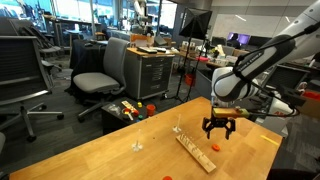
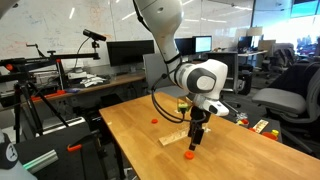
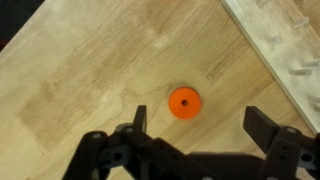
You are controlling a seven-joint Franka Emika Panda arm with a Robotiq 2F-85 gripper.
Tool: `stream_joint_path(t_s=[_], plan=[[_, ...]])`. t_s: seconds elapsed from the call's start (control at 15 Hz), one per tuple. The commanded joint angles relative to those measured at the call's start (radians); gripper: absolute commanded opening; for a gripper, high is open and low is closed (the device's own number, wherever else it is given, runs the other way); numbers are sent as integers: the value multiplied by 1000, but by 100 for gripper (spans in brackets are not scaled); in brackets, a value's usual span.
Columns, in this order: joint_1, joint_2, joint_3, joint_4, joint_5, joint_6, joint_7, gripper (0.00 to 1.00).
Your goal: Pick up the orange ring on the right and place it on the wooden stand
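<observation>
The orange ring [image 3: 184, 103] is clear of the wooden stand and fits between my open fingers, so my gripper should keep going down until the fingers are on both sides of the ring.
The orange ring [image 3: 184, 102] lies flat on the wooden table, small with a tiny centre hole. In the wrist view my gripper [image 3: 200, 122] hangs over it, open, the ring lying nearer the left finger and slightly ahead of both. In both exterior views the gripper [image 1: 220, 128] [image 2: 197, 142] hovers just above the ring [image 1: 213, 147] [image 2: 189, 155] without touching it. The wooden stand [image 1: 195, 150] [image 2: 175, 135] [image 3: 280, 50], a long light strip with thin pegs, lies right beside the ring.
A second orange ring [image 2: 153, 121] sits farther along the table. A small white piece [image 1: 137, 146] stands left of the stand. Office chairs [image 1: 100, 75] and a tool cabinet [image 1: 150, 70] stand beyond the table [image 1: 90, 155] edge.
</observation>
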State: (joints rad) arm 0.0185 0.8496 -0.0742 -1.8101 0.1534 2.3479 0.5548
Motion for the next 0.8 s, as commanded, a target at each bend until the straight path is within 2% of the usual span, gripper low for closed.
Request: stream_joint_path(t_s=[0.0, 0.73], plan=[[6, 8, -2, -18, 51, 28, -4, 100], [26, 75, -21, -27, 57, 101, 7, 100]])
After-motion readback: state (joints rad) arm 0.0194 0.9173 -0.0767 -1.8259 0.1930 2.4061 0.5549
